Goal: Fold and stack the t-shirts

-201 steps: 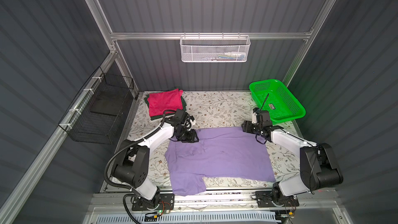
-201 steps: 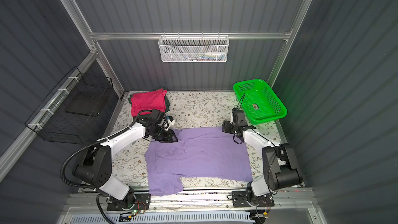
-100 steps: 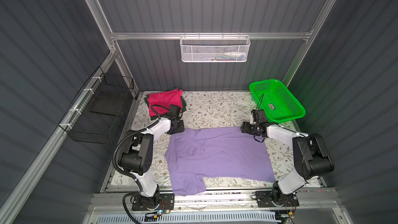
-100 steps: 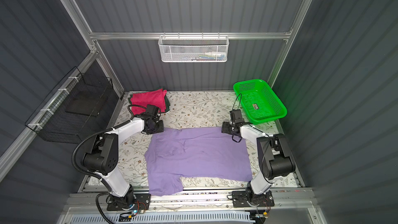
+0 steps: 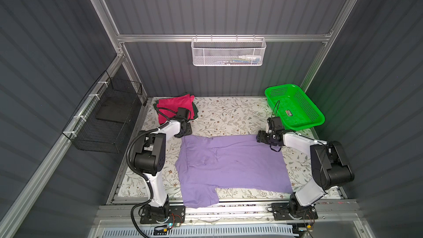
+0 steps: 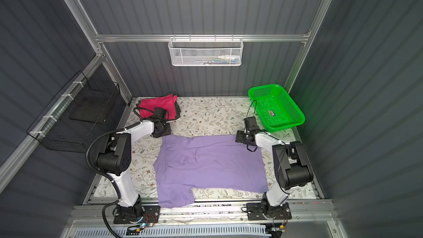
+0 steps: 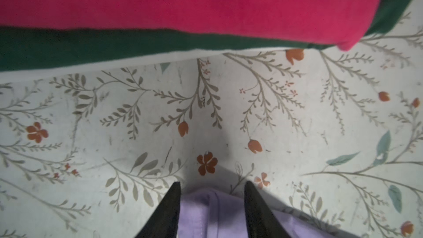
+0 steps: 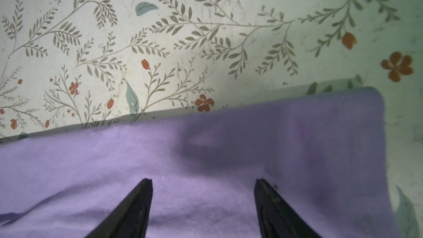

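The lavender t-shirt's sleeve (image 5: 200,199) hangs over the front edge of the table, so my right gripper should grab the t-shirt's far corner (image 8: 370,97) and both grippers should pull the t-shirt outward before folding.
A lavender t-shirt (image 5: 229,163) (image 6: 210,163) lies spread flat mid-table, one sleeve hanging over the front edge. My left gripper (image 5: 185,131) (image 6: 166,130) sits low at its far left corner. In the left wrist view the gripper (image 7: 212,183) is open, and the lavender cloth (image 7: 212,216) lies loose between the two fingers. My right gripper (image 5: 261,138) (image 6: 239,138) hovers over the far right corner. It is open (image 8: 203,179) above flat lavender cloth (image 8: 206,147). A folded magenta t-shirt (image 5: 175,107) (image 7: 183,1) rests on a folded dark green t-shirt (image 5: 194,111) (image 7: 91,49) at the back left.
A bright green mesh basket (image 5: 304,125) stands at the back right, just behind the right arm. A black wire basket (image 5: 107,115) hangs on the left wall and a white mesh basket (image 5: 229,51) on the back rail. The floral tabletop (image 5: 229,115) shows behind the shirt.
The left gripper moved left and back, and the shirt's far left corner stayed in place. Both arms drew their elbows back. Both grippers' jaws stand a little wider.
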### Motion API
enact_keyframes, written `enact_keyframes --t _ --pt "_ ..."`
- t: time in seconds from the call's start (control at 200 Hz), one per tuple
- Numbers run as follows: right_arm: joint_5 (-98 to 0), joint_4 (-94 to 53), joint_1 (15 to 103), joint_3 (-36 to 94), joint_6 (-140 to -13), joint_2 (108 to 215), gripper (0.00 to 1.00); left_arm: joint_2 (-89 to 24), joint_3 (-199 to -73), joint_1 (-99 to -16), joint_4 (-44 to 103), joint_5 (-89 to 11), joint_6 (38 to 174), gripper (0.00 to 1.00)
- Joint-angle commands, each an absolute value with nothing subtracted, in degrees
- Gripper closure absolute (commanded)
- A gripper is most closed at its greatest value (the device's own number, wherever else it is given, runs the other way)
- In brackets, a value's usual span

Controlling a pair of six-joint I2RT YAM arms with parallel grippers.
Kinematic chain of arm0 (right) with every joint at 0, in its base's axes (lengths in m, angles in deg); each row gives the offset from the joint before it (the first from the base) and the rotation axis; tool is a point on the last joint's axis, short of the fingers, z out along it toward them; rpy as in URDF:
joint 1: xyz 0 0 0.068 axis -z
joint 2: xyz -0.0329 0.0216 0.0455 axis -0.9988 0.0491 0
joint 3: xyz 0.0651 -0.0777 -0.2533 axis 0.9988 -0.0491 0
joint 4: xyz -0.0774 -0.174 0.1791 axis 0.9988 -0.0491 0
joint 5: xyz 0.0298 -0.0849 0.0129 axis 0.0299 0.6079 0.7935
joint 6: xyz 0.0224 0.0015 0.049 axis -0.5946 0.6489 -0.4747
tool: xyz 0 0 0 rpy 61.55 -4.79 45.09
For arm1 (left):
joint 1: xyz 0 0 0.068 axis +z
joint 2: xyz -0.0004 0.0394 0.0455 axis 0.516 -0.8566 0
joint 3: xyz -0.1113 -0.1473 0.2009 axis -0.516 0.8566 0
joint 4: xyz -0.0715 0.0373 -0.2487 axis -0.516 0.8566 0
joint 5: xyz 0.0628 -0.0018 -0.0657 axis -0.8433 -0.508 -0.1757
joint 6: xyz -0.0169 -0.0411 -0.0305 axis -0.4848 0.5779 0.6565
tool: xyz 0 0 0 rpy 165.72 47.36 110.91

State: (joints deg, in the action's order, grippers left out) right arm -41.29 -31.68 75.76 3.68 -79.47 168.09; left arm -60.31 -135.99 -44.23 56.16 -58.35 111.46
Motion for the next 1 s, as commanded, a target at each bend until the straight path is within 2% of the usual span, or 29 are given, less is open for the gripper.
enact_keyframes --t 0.0,0.095,0.275,0.385,0.59,0.73,0.996 --pt "-41.5 -32.6 75.7 4.8 -79.6 167.7 0.27 -61.3 -138.1 -44.0 57.2 -56.7 111.1 0.54" --pt "-40.9 -32.7 75.7 4.8 -79.8 167.6 0.27 -61.5 -138.0 -44.0 58.2 -57.1 111.7 0.58" --pt "-37.5 -33.3 76.0 3.9 -81.5 165.8 0.29 -60.6 -136.2 -43.7 59.6 -60.2 113.0 0.88" --pt "-35.6 -33.5 76.7 3.9 -82.1 164.2 0.29 -58.2 -133.4 -42.7 58.4 -62.6 114.4 1.0" --pt "-28.9 -45.9 76.9 14.8 -80.8 171.2 0.29 -56.5 -131.3 -40.3 57.5 -62.4 113.8 1.0" --pt "-27.2 -47.9 77.5 17.8 -81.1 173.6 0.29 -55.3 -129.6 -39.4 57.3 -63.6 113.3 1.0" --pt "-29.0 -52.9 77.7 29.0 -79.7 183.2 0.43 -55.2 -127.8 -38.4 55.4 -60.6 113.0 1.0"
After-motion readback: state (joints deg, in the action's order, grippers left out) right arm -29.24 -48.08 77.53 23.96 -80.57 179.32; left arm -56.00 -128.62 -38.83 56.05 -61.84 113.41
